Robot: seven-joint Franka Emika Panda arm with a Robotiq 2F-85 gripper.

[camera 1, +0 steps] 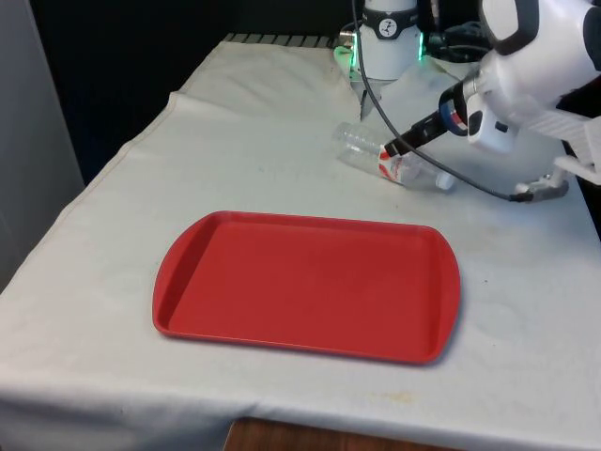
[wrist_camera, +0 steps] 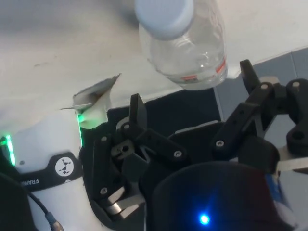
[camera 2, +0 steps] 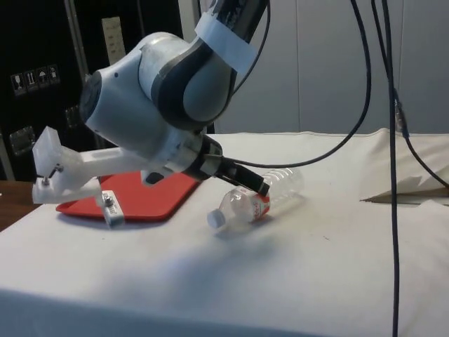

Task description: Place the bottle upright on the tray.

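Observation:
My gripper will turn the bottle [camera 1: 394,163] upright, and I expect it to be empty, because the cloth shows clearly through the clear bottom end [camera 1: 355,144].
A clear plastic bottle [camera 1: 364,145] with a red-and-white label and a white cap lies on its side on the white cloth, beyond the far right corner of the red tray [camera 1: 300,282]. Its cap points towards the front view's right. My black gripper [camera 1: 391,150] reaches down at a slant towards the bottle's labelled middle. From the side, the gripper [camera 2: 262,187] seems to meet the bottle [camera 2: 282,184] at the label, and the tray [camera 2: 147,200] lies behind the arm. In the wrist view the gripper [wrist_camera: 191,83] is open, its fingers spread lower in the picture than the bottle [wrist_camera: 190,48].
A black cable [camera 1: 470,178] hangs from the arm and loops through the air above the cloth and the bottle. A white bracket [camera 2: 63,168] on the arm sticks out low over the table. A raised fold of cloth [camera 2: 403,191] lies near the robot's base.

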